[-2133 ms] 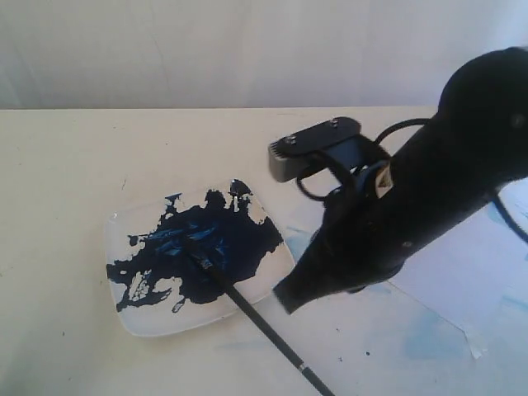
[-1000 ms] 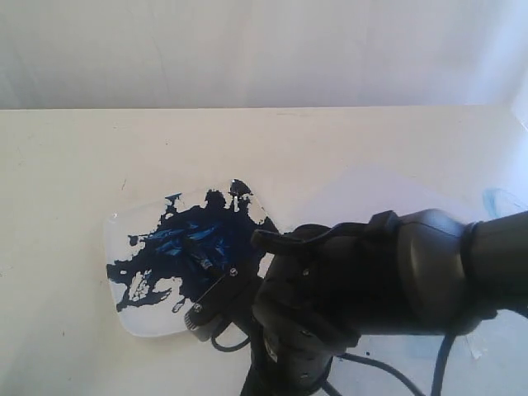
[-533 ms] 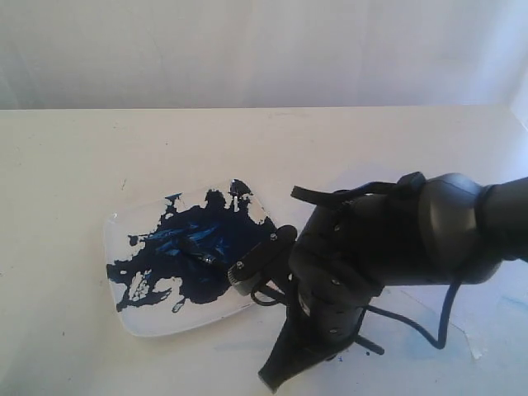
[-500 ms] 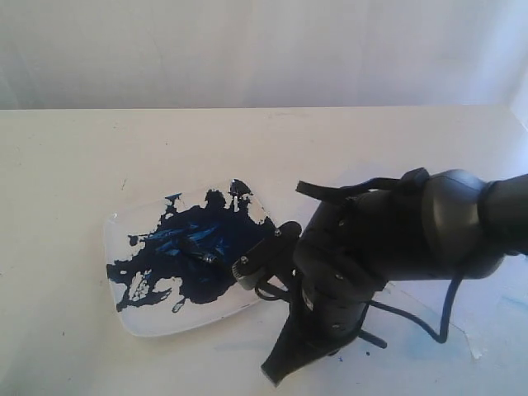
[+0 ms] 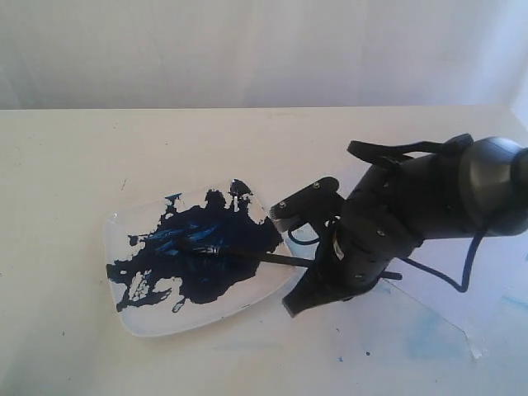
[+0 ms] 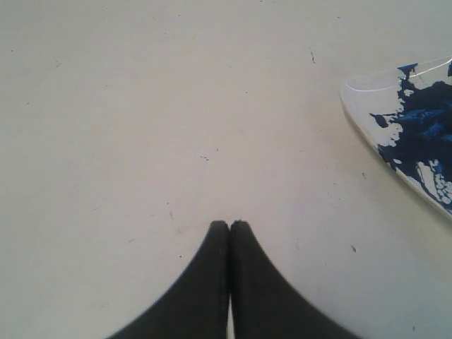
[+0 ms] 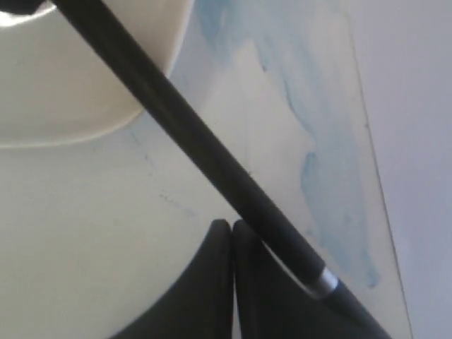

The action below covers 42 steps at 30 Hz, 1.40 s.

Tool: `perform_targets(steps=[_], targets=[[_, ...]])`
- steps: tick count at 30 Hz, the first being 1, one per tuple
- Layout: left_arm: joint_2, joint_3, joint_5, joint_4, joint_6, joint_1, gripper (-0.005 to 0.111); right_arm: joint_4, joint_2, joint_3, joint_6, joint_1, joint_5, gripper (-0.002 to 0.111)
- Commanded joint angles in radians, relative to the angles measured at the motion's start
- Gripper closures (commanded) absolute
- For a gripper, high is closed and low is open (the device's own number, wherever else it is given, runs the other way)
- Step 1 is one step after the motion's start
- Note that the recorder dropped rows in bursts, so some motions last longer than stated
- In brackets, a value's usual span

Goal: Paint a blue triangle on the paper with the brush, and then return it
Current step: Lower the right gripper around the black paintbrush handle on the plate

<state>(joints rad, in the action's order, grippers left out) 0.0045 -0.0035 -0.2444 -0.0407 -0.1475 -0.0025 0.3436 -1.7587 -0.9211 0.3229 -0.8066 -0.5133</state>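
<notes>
The brush handle runs at a slant across my right gripper's closed fingers. My right gripper should move back, turn around and open with its fingers on either side of the brush handle near the plate.
The brush is a thin black stick. Its tip lies in the dark blue paint on the square white plate, and its handle runs right, under my right arm. My right gripper is low over the table just right of the plate. In the right wrist view the gripper is shut with nothing between its fingers. The brush, with its silver band, crosses beside and over one finger. The paper lies at the right, under that arm. The blue triangle is out of view. My left gripper is shut over bare table.
The plate lies off to one side of my left gripper. Pale light-blue smears mark the table between the plate and the paper's edge. A white wall runs behind the table.
My right arm has come down toward the table beside the plate. The brush handle has swung from pointing at the front edge to lying nearly sideways.
</notes>
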Motion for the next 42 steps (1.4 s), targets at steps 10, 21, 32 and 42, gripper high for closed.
perform_targets(steps=[10, 21, 32, 42], targets=[[-0.004, 0.003, 0.000, 0.002, -0.006, 0.001, 0.107, 0.015, 0.001, -0.026, 0.015, 0.030, 0.129, 0.108], [-0.004, 0.003, 0.000, 0.002, -0.006, 0.001, 0.107, -0.090, 0.025, -0.044, 0.013, 0.030, -0.024, 0.108], [-0.004, 0.003, 0.000, 0.002, -0.006, 0.001, 0.107, -0.120, -0.034, -0.044, -0.003, 0.047, 0.033, 0.108], [-0.004, 0.003, 0.000, 0.002, -0.006, 0.001, 0.107, -0.122, -0.070, -0.044, 0.026, 0.121, 0.149, 0.108]])
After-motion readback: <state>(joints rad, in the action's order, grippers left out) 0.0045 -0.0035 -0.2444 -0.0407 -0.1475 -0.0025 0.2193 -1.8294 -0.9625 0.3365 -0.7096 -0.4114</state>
